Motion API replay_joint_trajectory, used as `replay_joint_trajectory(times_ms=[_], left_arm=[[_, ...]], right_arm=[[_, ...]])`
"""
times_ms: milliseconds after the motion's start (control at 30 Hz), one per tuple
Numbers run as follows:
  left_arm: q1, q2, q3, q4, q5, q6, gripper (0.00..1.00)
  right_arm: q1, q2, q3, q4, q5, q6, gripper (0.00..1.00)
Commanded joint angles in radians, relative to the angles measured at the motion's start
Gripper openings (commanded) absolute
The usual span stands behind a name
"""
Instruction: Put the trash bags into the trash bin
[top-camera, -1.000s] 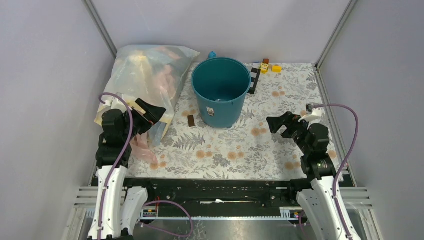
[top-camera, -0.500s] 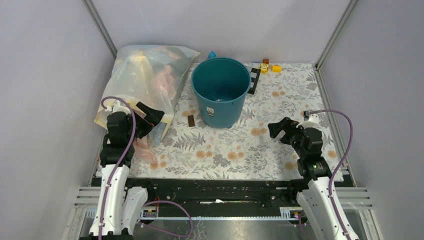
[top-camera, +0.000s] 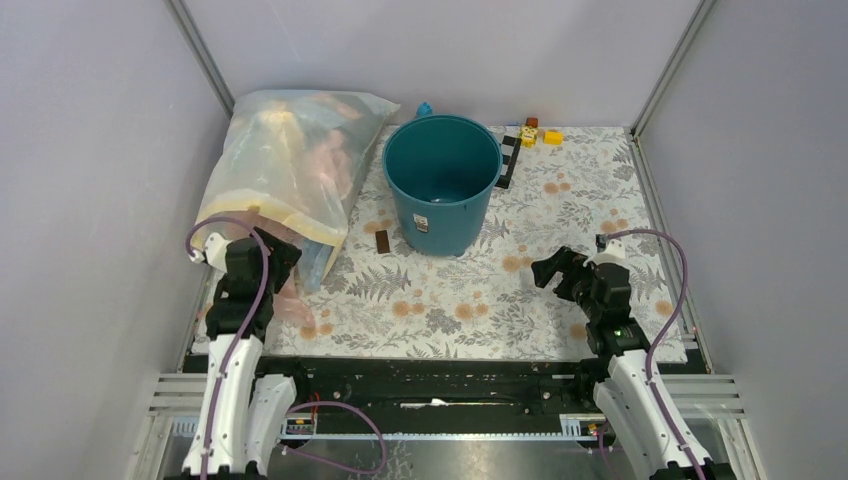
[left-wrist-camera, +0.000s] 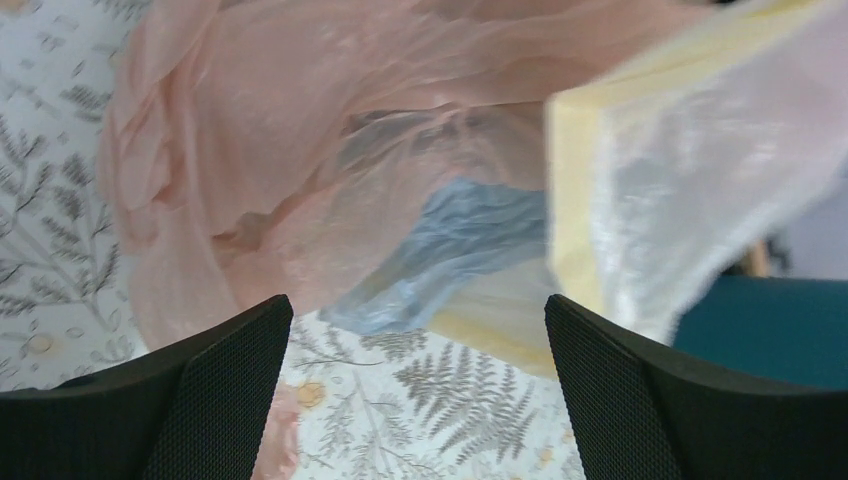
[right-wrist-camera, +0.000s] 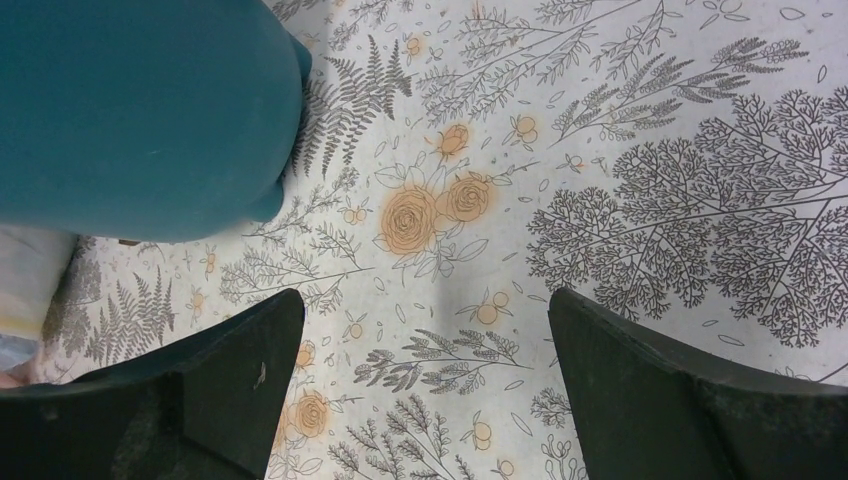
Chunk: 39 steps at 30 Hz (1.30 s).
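The pink bag (left-wrist-camera: 235, 175) lies loosely over the blue bag (left-wrist-camera: 425, 250). When I pull, the pink bag will slip out and the blue bag will stay behind.
The teal trash bin (top-camera: 442, 180) stands upright and empty at the back middle of the floral cloth; its side also shows in the wrist views (right-wrist-camera: 140, 110) (left-wrist-camera: 770, 320). Left of it lies a large clear bag (top-camera: 290, 165) stuffed with trash bags. My left gripper (top-camera: 287, 256) is open at that bag's near end. Its wrist view shows a pink bag (left-wrist-camera: 300, 150), a blue one (left-wrist-camera: 460, 250) and a yellow-white one (left-wrist-camera: 680, 170) just ahead of the open left gripper (left-wrist-camera: 417, 325). My right gripper (top-camera: 546, 272) (right-wrist-camera: 426, 310) hangs open over bare cloth, right of the bin.
A small dark block (top-camera: 382, 242) lies by the bin's near left foot. A black strip (top-camera: 508, 160) and yellow toy blocks (top-camera: 540, 135) sit at the back right, and a small blue thing (top-camera: 424, 108) behind the bin. Grey walls close in both sides.
Both arms have come down lower. The left gripper slid down along the bag's near end, the right one moved almost straight down. Both stayed open.
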Motion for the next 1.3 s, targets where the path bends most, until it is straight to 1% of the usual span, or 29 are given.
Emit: replay_joint_trajectory(times_ms=[0, 67, 267, 400, 433, 467, 533, 567, 600, 667, 733, 800, 867, 967, 1000, 1033, 1133, 1200, 1267], left_arm=[[0.004, 0.056, -0.046, -0.013, -0.12, -0.09, 0.99], [0.003, 0.063, -0.089, 0.005, -0.156, -0.125, 0.99], [0.004, 0.081, -0.236, 0.185, -0.161, -0.166, 0.99], [0.003, 0.17, -0.276, 0.247, -0.226, -0.205, 0.99], [0.003, 0.205, -0.276, 0.261, -0.237, -0.212, 0.95], [0.003, 0.248, -0.268, 0.273, -0.242, -0.209, 0.86], [0.003, 0.295, -0.231, 0.283, -0.242, -0.169, 0.28], [0.004, 0.302, -0.189, 0.269, -0.241, -0.136, 0.03], [0.003, 0.301, -0.157, 0.232, -0.251, -0.126, 0.0], [0.001, 0.261, -0.111, 0.175, -0.257, -0.118, 0.0], [0.0, 0.177, -0.073, 0.121, -0.234, -0.128, 0.0], [0.0, 0.068, -0.051, 0.099, -0.171, -0.154, 0.0], [-0.004, -0.037, -0.033, 0.111, -0.099, -0.177, 0.0], [-0.006, -0.122, 0.033, 0.127, 0.027, -0.148, 0.0], [-0.006, -0.133, 0.057, 0.152, 0.084, -0.129, 0.0], [-0.006, -0.136, 0.075, 0.196, 0.173, -0.092, 0.0], [-0.005, -0.115, 0.122, 0.335, 0.483, -0.071, 0.0], [-0.006, -0.099, 0.132, 0.438, 0.66, -0.108, 0.0], [-0.007, -0.082, 0.14, 0.51, 0.776, -0.154, 0.0]], right_arm=[[0.006, -0.011, -0.016, 0.096, -0.006, 0.001, 1.0], [0.006, -0.018, -0.021, 0.092, -0.004, -0.002, 1.0], [0.006, -0.021, -0.03, 0.096, -0.006, 0.001, 1.0], [0.006, -0.013, -0.032, 0.097, -0.008, 0.002, 1.0], [0.006, -0.012, -0.032, 0.098, -0.009, 0.002, 1.0], [0.006, -0.012, -0.032, 0.098, -0.009, 0.003, 1.0], [0.006, -0.015, -0.033, 0.098, -0.01, 0.003, 1.0], [0.006, -0.017, -0.034, 0.098, -0.01, 0.003, 1.0], [0.006, -0.017, -0.035, 0.098, -0.01, 0.002, 1.0], [0.006, -0.017, -0.035, 0.099, -0.01, 0.002, 1.0], [0.006, -0.011, -0.035, 0.107, -0.01, 0.002, 1.0], [0.006, 0.003, -0.03, 0.112, -0.01, 0.0, 1.0], [0.006, 0.018, -0.026, 0.112, -0.016, -0.001, 1.0], [0.006, 0.027, -0.025, 0.114, -0.018, 0.0, 1.0], [0.006, 0.026, -0.025, 0.116, -0.017, 0.0, 1.0], [0.006, 0.024, -0.025, 0.115, -0.017, 0.0, 1.0], [0.006, -0.009, -0.025, 0.112, -0.022, -0.002, 1.0], [0.006, -0.04, -0.033, 0.115, -0.021, -0.002, 1.0], [0.006, -0.062, -0.039, 0.114, -0.021, -0.003, 1.0]])
